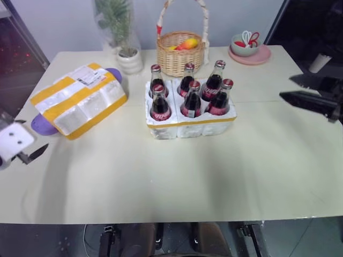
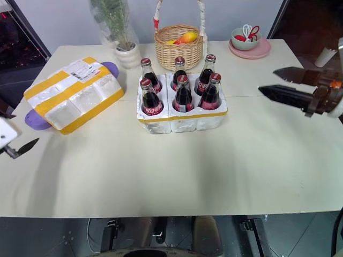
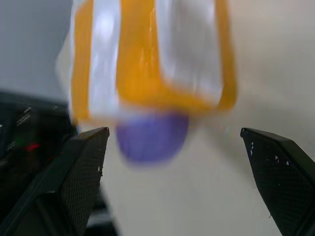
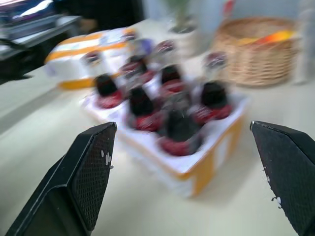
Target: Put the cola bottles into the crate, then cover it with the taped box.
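The taped box (image 1: pixel 79 100) should come up with the purple foam tab when I lift the tab, because matching purple foam (image 1: pixel 114 74) sticks out of the box's far end.
Several cola bottles (image 1: pixel 192 101) with red labels stand upright in the wells of the white foam crate (image 1: pixel 190 127) at the table's middle. Left of it lies the taped box (image 1: pixel 77 99), white foam with broad yellow bands, a shipping label and a purple handle at each end. My left gripper (image 3: pixel 173 132) hovers open by the table's left edge, near the box's corner (image 3: pixel 147 73), holding nothing. At the right, well clear of the crate, my right gripper (image 1: pixel 286 88) is open and empty and points toward the bottles (image 4: pixel 172 113).
A wicker basket (image 1: pixel 179 53) with fruit stands just behind the crate. A potted plant (image 1: pixel 128 59) is at the back left, a pink plate with a green bowl (image 1: pixel 247 48) at the back right. Purple handles jut from the box's two ends.
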### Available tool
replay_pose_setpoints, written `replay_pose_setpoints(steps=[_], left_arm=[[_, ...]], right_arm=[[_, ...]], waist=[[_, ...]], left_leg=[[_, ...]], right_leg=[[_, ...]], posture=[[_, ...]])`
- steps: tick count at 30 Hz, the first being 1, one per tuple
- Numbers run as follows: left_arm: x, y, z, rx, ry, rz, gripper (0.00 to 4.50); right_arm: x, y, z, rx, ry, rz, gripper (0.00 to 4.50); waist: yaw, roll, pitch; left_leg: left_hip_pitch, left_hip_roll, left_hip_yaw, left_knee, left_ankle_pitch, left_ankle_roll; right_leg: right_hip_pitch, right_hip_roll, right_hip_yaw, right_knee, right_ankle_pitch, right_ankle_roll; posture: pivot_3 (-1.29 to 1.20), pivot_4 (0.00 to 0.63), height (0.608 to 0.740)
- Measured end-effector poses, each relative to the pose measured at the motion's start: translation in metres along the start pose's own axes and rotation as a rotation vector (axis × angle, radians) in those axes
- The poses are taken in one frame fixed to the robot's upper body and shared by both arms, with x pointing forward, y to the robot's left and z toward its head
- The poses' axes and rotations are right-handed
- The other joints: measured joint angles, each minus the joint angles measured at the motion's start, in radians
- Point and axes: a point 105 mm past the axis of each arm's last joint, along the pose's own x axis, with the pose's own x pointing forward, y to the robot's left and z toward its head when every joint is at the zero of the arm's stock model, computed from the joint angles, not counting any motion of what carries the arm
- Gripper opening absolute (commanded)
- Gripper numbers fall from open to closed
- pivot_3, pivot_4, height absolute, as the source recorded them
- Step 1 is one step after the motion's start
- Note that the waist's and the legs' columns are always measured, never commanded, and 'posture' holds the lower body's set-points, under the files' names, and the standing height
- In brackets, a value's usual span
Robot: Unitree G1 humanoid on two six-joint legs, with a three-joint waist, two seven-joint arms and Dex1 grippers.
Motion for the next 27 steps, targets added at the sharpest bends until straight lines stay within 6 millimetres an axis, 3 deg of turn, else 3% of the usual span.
replay_pose_setpoints(steps=[4,8,18,25,27], left_arm=[[0.019,0.003,-0.007,0.057,0.018,0.141,4.5],[0.036,0.001,-0.01,0.135,0.036,0.216,4.5],[0.075,-0.03,-0.014,0.189,0.026,0.21,4.5],[0.089,-0.021,-0.009,0.211,0.027,0.26,4.5],[0.093,-0.022,-0.007,0.21,0.02,0.262,3.72]], right_arm=[[0.006,0.025,-0.001,-0.064,0.038,0.139,4.46],[0.01,0.028,0.003,-0.085,0.028,0.158,4.46],[0.009,0.04,0.022,-0.159,0.024,0.207,4.46],[0.008,0.04,0.033,-0.182,0.0,0.199,4.46],[0.008,0.04,0.033,-0.181,0.001,0.197,4.5]], waist=[[0.019,-0.002,-0.001],[0.014,-0.004,-0.002],[0.012,-0.005,-0.003],[0.013,-0.007,-0.003],[0.013,-0.007,-0.003]], left_leg=[[-0.001,0.0,0.002,0.001,-0.001,-0.002],[-0.001,-0.001,0.009,0.002,-0.002,0.0],[-0.001,0.0,0.016,0.002,-0.003,0.006],[-0.001,0.0,0.016,0.003,-0.004,0.004],[-0.001,-0.001,0.017,0.003,-0.004,0.004]], right_leg=[[-0.003,-0.001,0.0,0.0,0.001,0.002],[-0.003,-0.005,0.0,0.001,0.003,0.006],[-0.008,-0.006,0.0,0.002,0.004,0.007],[-0.007,-0.007,0.0,0.002,0.005,0.009],[-0.008,-0.008,0.0,0.002,0.005,0.009]], posture=[[0.0,0.15,0.74],[0.0,0.15,0.74],[0.0,0.15,0.74],[0.0,0.15,0.74],[0.0,0.15,0.74]])
